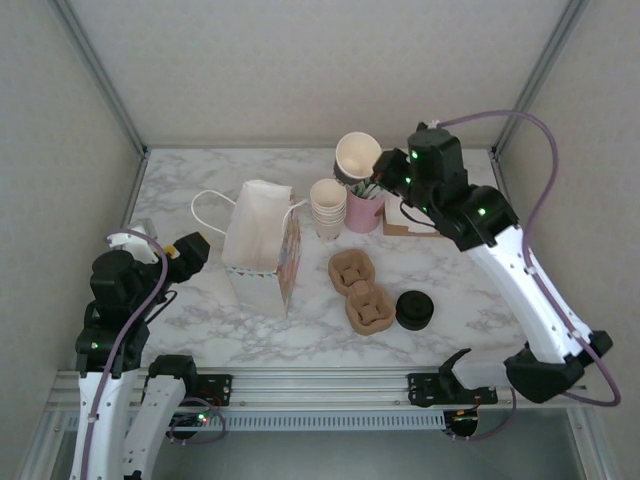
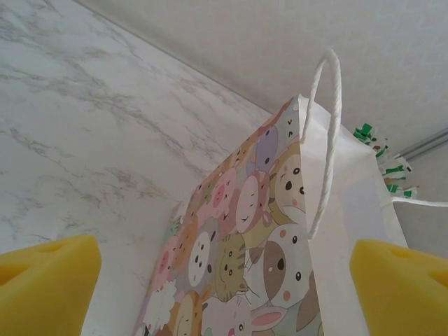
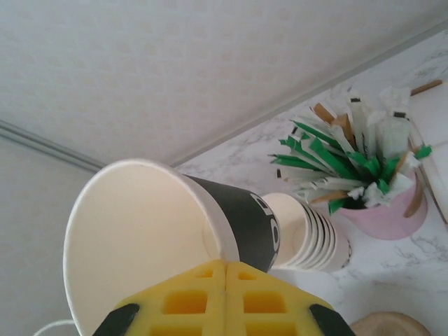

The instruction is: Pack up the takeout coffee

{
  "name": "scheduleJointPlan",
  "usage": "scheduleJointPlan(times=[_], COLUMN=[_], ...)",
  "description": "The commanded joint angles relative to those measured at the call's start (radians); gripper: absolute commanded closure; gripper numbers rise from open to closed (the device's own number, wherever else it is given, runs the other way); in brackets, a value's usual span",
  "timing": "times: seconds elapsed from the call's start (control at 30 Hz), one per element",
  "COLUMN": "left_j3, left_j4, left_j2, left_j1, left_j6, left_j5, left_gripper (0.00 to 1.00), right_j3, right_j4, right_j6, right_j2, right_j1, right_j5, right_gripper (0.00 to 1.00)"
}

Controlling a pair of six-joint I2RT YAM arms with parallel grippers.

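The paper cup's opening (image 1: 358, 155) faces up and the spot (image 1: 316, 302) between bag and carriers is clear, so I should keep moving my right gripper there and let go once the paper cup stands.
A lidless paper cup (image 1: 357, 155) with a black band hangs tilted above the back of the table, its cream inside facing the right wrist camera (image 3: 140, 238). My right gripper (image 1: 375, 172) (image 3: 225, 269) is shut on its rim. The takeout coffee is out of view. A white paper bag (image 1: 262, 245) with cartoon animals on its side (image 2: 238, 231) stands open at the left of the middle. My left gripper (image 1: 195, 246) (image 2: 224, 280) is open, raised beside the bag's left side, with nothing between its fingers.
A stack of cream cups (image 1: 328, 207) (image 3: 315, 234) stands next to a pink holder of stirrers (image 1: 365, 210) (image 3: 385, 210). A brown two-cup pulp carrier (image 1: 350, 270) (image 1: 368, 305) and a squat black stack of lids (image 1: 414, 310) lie right of the bag.
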Motion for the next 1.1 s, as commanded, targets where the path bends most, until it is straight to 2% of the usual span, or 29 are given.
scheduleJointPlan(times=[0.0,0.33,0.53,0.57,0.87,1.07], left_j3=[-0.001,0.006,0.02,0.019,-0.035,-0.1], left_j4=[0.01,-0.096,-0.23,-0.245,-0.319,-0.327], left_j2=[-0.008,-0.077,-0.098,-0.103,-0.197,-0.219], left_j1=[-0.001,-0.005,-0.005,-0.004,-0.004,-0.005], left_j6=[-0.01,-0.113,-0.193,-0.195,-0.245,-0.306], left_j5=[-0.022,-0.09,-0.096,-0.1,-0.15,-0.113], left_gripper=[0.08,0.17,0.18,0.18,0.28,0.3], right_j3=[-0.086,-0.323,-0.41,-0.422,-0.481,-0.552], right_j4=[-0.05,-0.05,-0.039,-0.028,-0.016,0.047], right_j6=[-0.012,-0.065,-0.073,-0.075,-0.092,-0.049], right_j2=[-0.087,-0.245,-0.253,-0.252,-0.165,-0.113], right_j1=[0.009,0.039,0.087,0.119,0.344,0.412], right_j5=[-0.023,-0.197,-0.246,-0.256,-0.185,-0.161], right_gripper=[1.0,1.0,1.0,1.0,1.0,1.0])
